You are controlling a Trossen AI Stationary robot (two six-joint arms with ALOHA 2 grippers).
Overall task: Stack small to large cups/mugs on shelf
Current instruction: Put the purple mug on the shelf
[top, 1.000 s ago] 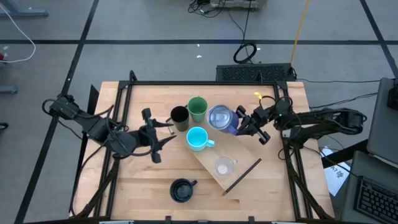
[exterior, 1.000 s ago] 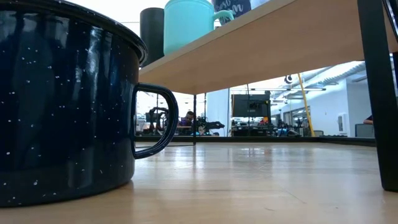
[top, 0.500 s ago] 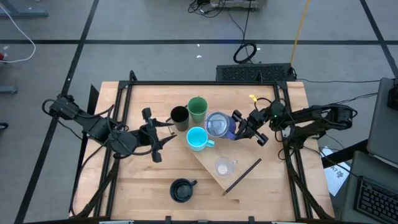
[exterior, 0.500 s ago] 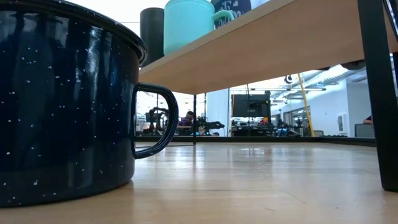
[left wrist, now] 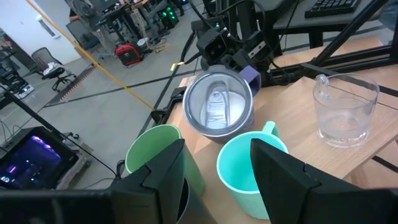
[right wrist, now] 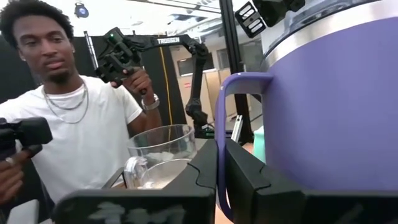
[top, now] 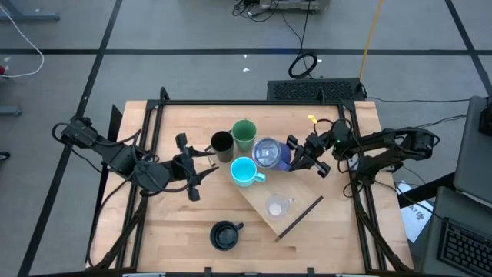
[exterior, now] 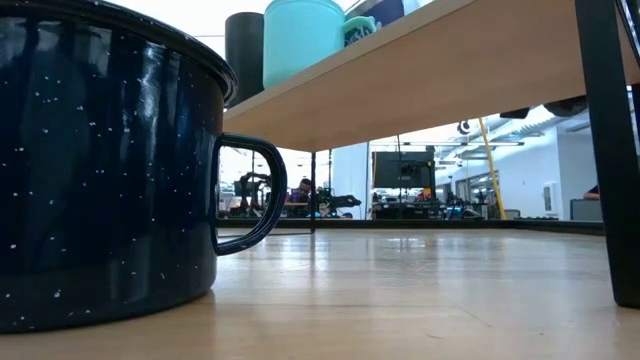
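The bluish-purple tumbler (top: pixel 267 153), held by its handle, tilts toward the cyan mug, so the robot's right gripper should stand it up straight, let go, and then nudge its body (top: pixel 284 159) with closed fingers.
My right gripper (top: pixel 300 159) is shut on the bluish-purple tumbler (top: pixel 267 152), which tilts toward the cyan mug (top: pixel 244 171). The green cup (top: pixel 244 135) and the black cup (top: pixel 221 145) stand just beyond them. The small clear glass cup (top: pixel 275 206) rests by its base on the light-wood shelf (top: pixel 296 201). The navy mug (top: pixel 224 235) sits on the table near the front edge. My left gripper (top: pixel 207 163) is open, level, just left of the black cup and cyan mug, touching nothing. My right gripper pinches the tumbler's purple handle (right wrist: pixel 222 127) between its two fingers (right wrist: pixel 249 177). It comes in level from the table's right side, with the fingers lying across the handle loop. The tumbler is tilted. Its base is hidden, so I cannot tell whether it is lifted.
A dark bracket (top: pixel 300 218) runs along the shelf's near-right end. Black frame rails (top: pixel 151 138) border the table on both sides. A person (right wrist: pixel 68 118) holding hand-held controllers stands beyond the table. Bare tabletop lies near the front right (top: pixel 330 238).
My right gripper has moved a little down, carrying the tumbler with it. The tumbler is tilted and is now lower beside the cyan mug.
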